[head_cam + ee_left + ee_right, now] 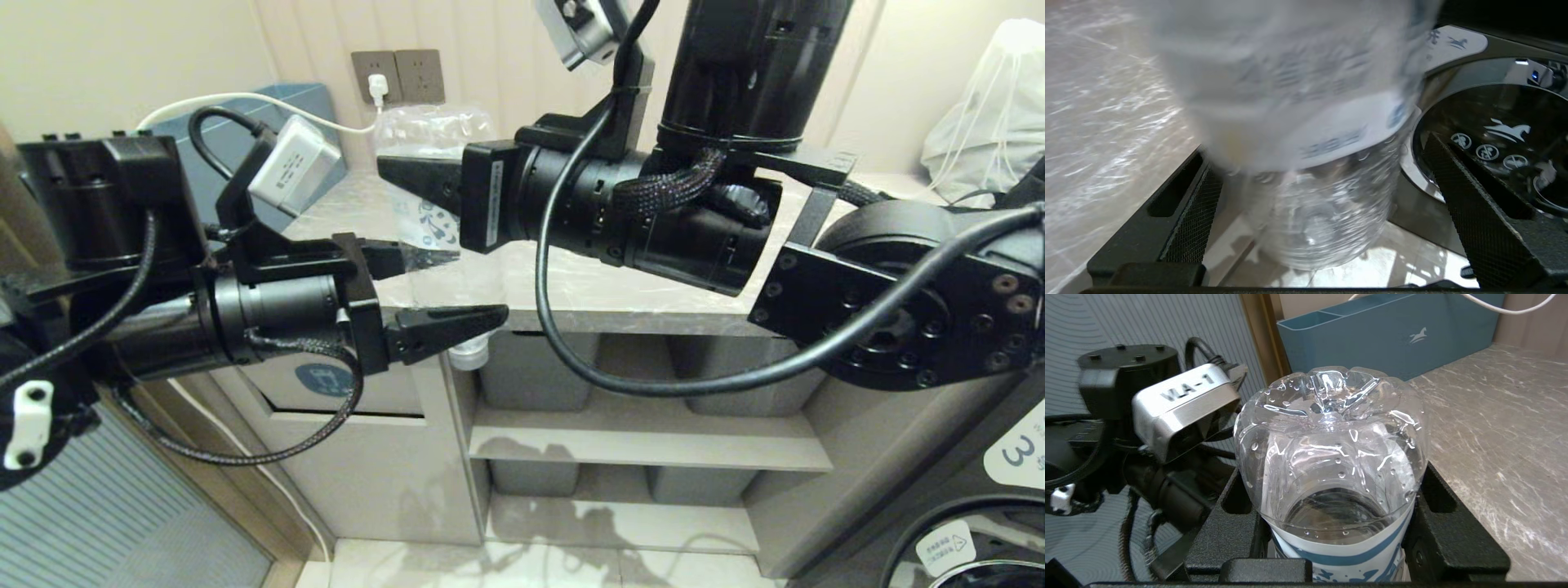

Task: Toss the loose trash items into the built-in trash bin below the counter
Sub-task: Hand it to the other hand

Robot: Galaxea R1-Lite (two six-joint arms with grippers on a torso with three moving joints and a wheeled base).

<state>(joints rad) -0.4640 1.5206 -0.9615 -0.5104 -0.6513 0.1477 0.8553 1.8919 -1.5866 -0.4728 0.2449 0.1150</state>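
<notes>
Next, my left gripper takes the bottle's lower part (446, 288), because the trash bin (328, 387) is below my left gripper while my right gripper holds the bottle by its label.
A clear plastic bottle (433, 131) with a blue-and-white label hangs upside down in front of the counter (620, 286), its pale cap (469, 356) pointing at the floor. My right gripper (408, 184) is shut on its labelled middle; in the right wrist view both fingers press the bottle (1331, 428) at the label band. My left gripper (478, 284) is open, its fingers straddling the bottle's lower part without squeezing it, as the left wrist view of the bottle (1310, 212) also shows. The built-in trash bin (324, 380), with its blue sticker, lies below and behind the left gripper.
A teal-blue box (1392, 330) stands at the counter's back left under a white cable. Grey tubs (531, 376) sit on shelves below the counter. A white bag (988, 106) rests at the far right. A washing machine door (1494, 134) is low on the right.
</notes>
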